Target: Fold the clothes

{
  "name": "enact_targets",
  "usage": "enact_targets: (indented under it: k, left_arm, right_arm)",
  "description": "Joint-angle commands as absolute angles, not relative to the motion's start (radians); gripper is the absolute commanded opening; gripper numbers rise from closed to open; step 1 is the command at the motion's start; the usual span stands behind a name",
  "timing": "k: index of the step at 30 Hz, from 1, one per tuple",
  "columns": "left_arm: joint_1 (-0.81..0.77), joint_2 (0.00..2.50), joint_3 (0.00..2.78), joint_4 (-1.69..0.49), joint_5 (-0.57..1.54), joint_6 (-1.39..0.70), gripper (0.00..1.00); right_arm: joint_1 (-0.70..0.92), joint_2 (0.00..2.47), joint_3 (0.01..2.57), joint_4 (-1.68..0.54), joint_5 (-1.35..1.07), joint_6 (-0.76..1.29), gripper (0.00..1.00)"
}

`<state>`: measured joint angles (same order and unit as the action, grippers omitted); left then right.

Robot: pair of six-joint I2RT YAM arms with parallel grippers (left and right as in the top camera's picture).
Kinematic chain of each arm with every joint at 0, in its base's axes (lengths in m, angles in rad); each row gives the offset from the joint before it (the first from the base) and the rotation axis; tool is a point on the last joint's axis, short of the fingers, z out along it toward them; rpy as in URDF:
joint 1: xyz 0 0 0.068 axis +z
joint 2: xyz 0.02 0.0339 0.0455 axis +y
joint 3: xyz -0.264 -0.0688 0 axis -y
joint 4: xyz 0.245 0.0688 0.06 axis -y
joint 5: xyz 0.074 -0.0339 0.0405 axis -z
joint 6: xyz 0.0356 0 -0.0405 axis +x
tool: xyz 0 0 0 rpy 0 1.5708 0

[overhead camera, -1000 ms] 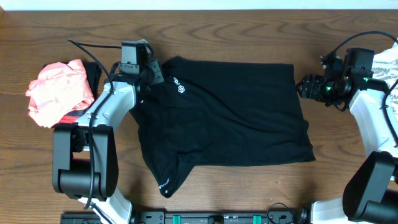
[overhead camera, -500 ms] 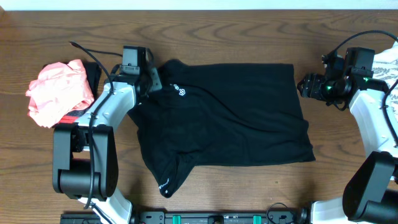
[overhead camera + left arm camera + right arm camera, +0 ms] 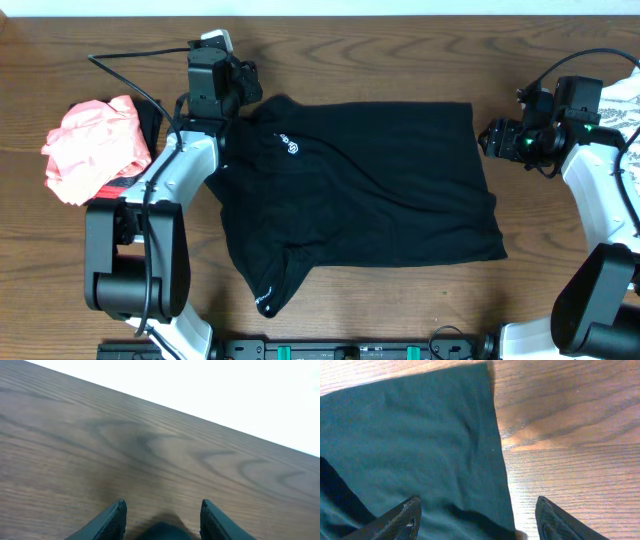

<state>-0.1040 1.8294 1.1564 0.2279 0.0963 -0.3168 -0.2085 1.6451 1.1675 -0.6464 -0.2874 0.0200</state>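
Note:
My left gripper's fingers are over wood [image 3: 162, 496] past the black garment's far edge. Next, I move them back and pinch the garment's corner [image 3: 279, 100] before I pull it straight.
The large black garment [image 3: 370, 185] lies spread flat in the middle of the table, with a small white logo [image 3: 291, 148] near its upper left. My left gripper [image 3: 245, 85] is open just past the garment's upper left corner. In the left wrist view its fingers [image 3: 162, 505] stand apart over bare wood, with a dark blurred patch low between them. My right gripper [image 3: 487, 138] is open at the garment's right edge. In the right wrist view its fingers [image 3: 477, 502] straddle the edge of the black fabric [image 3: 410, 435]. A coral-pink garment [image 3: 90, 145] lies crumpled at the left.
A white patterned cloth [image 3: 625, 100] shows at the far right edge behind the right arm. The table's far edge [image 3: 400, 15] runs close behind the garment. Both arm bases stand at the near edge.
My left gripper has moved from the black garment's collar area towards the far edge of the table. The garment and the right arm have barely moved.

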Motion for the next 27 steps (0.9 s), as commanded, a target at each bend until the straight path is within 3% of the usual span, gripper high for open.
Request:
enact_targets:
  k: [1,12,27]
  left_arm:
    - [-0.103,1.866,1.169,0.230,0.078,-0.311,0.48]
    - [-0.104,2.050,1.251,0.217,0.199,-0.312,0.48]
    - [-0.112,2.170,1.325,-0.039,0.288,-0.310,0.48]
  right_arm:
    - [-0.202,1.655,1.164,-0.648,-0.284,0.002,0.71]
    - [-0.202,1.655,1.164,-0.685,-0.285,0.002,0.71]
    - [-0.202,1.655,1.164,-0.685,-0.284,0.002,0.70]
